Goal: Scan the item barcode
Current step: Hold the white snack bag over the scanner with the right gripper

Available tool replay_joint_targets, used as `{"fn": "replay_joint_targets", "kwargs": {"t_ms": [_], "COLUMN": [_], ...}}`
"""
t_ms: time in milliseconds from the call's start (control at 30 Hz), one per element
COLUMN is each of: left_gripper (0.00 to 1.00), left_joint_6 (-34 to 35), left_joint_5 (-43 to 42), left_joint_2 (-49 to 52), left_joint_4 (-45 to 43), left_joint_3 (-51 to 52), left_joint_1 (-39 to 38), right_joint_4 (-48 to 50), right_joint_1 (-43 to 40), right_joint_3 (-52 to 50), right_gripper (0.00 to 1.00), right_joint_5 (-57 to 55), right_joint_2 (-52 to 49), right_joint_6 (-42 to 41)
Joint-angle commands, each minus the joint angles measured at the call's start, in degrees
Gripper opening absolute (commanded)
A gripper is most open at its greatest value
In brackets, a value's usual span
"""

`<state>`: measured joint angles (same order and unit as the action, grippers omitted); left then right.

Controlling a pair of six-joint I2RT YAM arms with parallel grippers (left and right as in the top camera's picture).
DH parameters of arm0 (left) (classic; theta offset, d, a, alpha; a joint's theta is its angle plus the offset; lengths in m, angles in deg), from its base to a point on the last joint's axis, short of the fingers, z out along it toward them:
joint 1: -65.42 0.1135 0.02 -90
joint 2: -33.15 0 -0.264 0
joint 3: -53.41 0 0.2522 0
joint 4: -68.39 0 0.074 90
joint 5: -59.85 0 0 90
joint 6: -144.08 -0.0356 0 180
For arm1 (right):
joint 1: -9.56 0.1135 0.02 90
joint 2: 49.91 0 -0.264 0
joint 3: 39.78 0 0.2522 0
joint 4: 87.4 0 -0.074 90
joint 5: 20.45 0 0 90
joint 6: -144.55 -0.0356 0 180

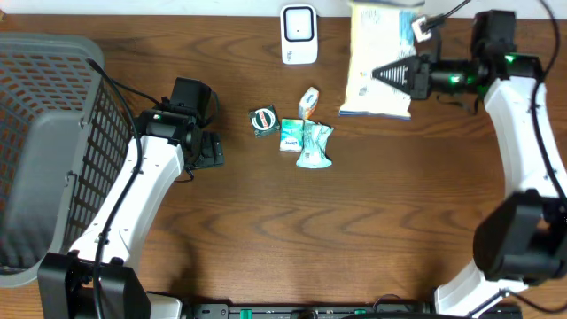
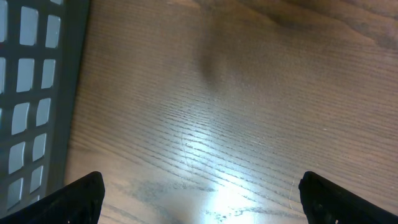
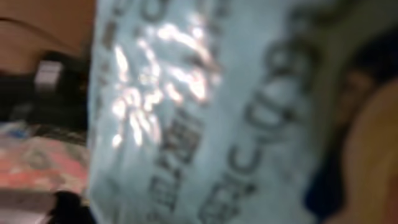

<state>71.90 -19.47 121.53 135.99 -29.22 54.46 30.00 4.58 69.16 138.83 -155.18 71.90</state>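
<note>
The bag's pale side (image 1: 376,78) faces up, away from the barcode scanner, so my right gripper should lay the bag on the wood (image 1: 399,149), pale side down, and retake it.
A large pale bag with dark printing (image 1: 376,58) is at the back right of the table. My right gripper (image 1: 381,75) reaches in from the right and is shut on it. In the right wrist view the bag (image 3: 205,112) fills the frame, blurred and very close, and hides the fingers. A white barcode scanner (image 1: 299,34) stands at the back middle, just left of the bag. My left gripper (image 1: 211,151) hangs open over bare wood at the left. Its black fingertips (image 2: 81,198) stand wide apart with nothing between them around the left gripper (image 2: 202,199).
Small items lie in the table's middle: a square black packet with a round label (image 1: 264,120), a small orange and white packet (image 1: 308,102) and teal packets (image 1: 306,142). A grey mesh basket (image 1: 53,97) fills the left side, and its wall (image 2: 31,93) shows close by in the left wrist view.
</note>
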Motion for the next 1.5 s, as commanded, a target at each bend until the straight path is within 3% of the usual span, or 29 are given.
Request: {"fn": "replay_joint_targets", "kwargs": {"t_ms": [0, 133, 367, 667, 800, 1167, 1467], "left_gripper": [0.98, 0.98, 0.98, 0.98, 0.98, 0.98, 0.98], "left_joint_6": [0.28, 0.28, 0.28, 0.28, 0.28, 0.31, 0.28], "left_joint_5": [0.5, 0.5, 0.5, 0.5, 0.5, 0.5, 0.5], "left_joint_2": [-0.83, -0.83, -0.83, -0.83, -0.83, -0.83, -0.83], "left_joint_4": [0.28, 0.28, 0.28, 0.28, 0.28, 0.28, 0.28], "left_joint_3": [-0.2, -0.22, -0.22, -0.22, -0.22, -0.22, -0.22], "left_joint_1": [0.28, 0.28, 0.28, 0.28, 0.28, 0.28, 0.28], "right_joint_4": [1.55, 3.48, 8.46, 11.23, 14.36, 28.72, 28.26], "right_joint_1": [1.36, 3.96, 8.44, 14.08, 15.67, 15.91, 15.89], "right_joint_3": [1.22, 1.22, 1.22, 1.22, 1.22, 1.22, 1.2], "right_gripper": [0.01, 0.01, 0.01, 0.02, 0.01, 0.01, 0.01], "right_joint_5": [15.63, 20.13, 18.56, -3.54, -4.44, -4.44, -6.73], "right_joint_2": [2.89, 3.39, 3.39, 3.39, 3.39, 3.39, 3.39], "right_joint_6": [1.51, 1.31, -0.13, -11.13, -13.7, -33.97, -32.94]}}
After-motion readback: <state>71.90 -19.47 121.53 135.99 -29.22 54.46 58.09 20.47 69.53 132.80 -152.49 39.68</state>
